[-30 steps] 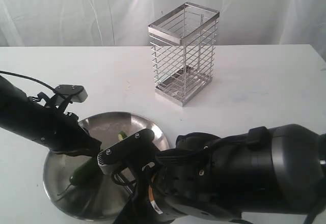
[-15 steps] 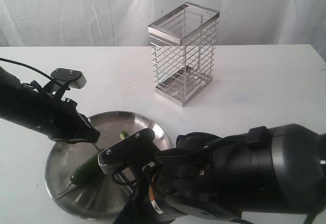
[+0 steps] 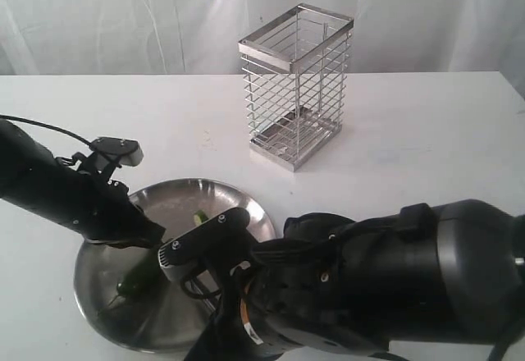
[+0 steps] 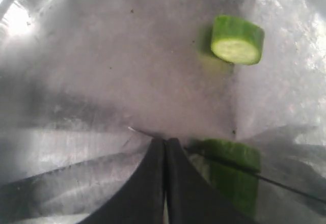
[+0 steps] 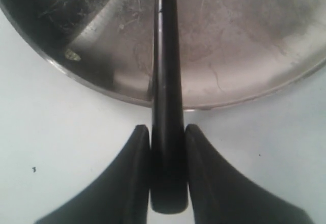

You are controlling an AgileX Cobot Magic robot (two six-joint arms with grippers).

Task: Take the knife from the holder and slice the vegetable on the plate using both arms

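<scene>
The fingers of my left gripper are at the blade's tip end, past the vegetable. Next, my left gripper moves over to the blade's handle side and pushes down.
The steel plate lies at the front left of the table. On it lies the dark green vegetable, with a cut slice further back. My left gripper hangs low over the vegetable's upper end. In the left wrist view this gripper is shut and empty, and the vegetable lies just beside its fingers, the slice beyond. My right gripper is shut on the black handle of the knife, whose blade reaches over the plate. The holder stands empty at the back.
The bulky right arm fills the front right of the exterior view and hides the plate's near right rim. White table surface lies around the holder, with a white curtain behind.
The left arm rose off the plate half a second ago and has come back down over the vegetable. The right arm with the knife has not moved.
</scene>
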